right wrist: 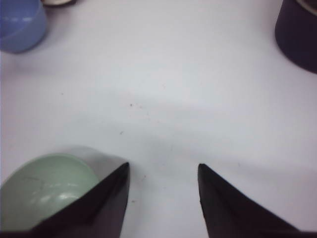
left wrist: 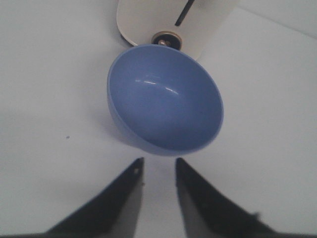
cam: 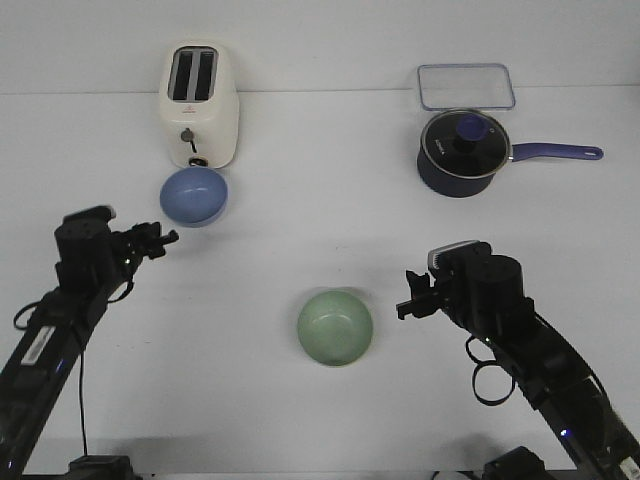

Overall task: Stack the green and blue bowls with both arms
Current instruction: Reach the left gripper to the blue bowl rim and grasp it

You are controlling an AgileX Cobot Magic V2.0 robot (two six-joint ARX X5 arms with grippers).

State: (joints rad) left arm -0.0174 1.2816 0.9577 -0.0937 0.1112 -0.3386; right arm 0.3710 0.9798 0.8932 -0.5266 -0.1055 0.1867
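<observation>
The blue bowl (cam: 194, 196) and the green bowl have rims (cam: 335, 294) that look equally wide. When I lower the blue bowl into the green one, it should nest and hide the green bowl.
The blue bowl (cam: 194, 195) stands upright just in front of the toaster. In the left wrist view it (left wrist: 166, 101) fills the middle. My left gripper (cam: 166, 240) is nearly closed and empty, its tips (left wrist: 159, 166) just short of the bowl's near rim. The green bowl (cam: 335, 327) stands upright at the table's front centre. It also shows in the right wrist view (right wrist: 47, 191), partly behind one finger. My right gripper (cam: 408, 300) is open and empty, a short way to the right of the green bowl, with bare table between its tips (right wrist: 163, 171).
A cream toaster (cam: 200, 104) stands at the back left, right behind the blue bowl. A dark navy saucepan (cam: 463, 152) with a glass lid and a long handle stands at the back right. A clear rectangular lid (cam: 466, 86) lies behind it.
</observation>
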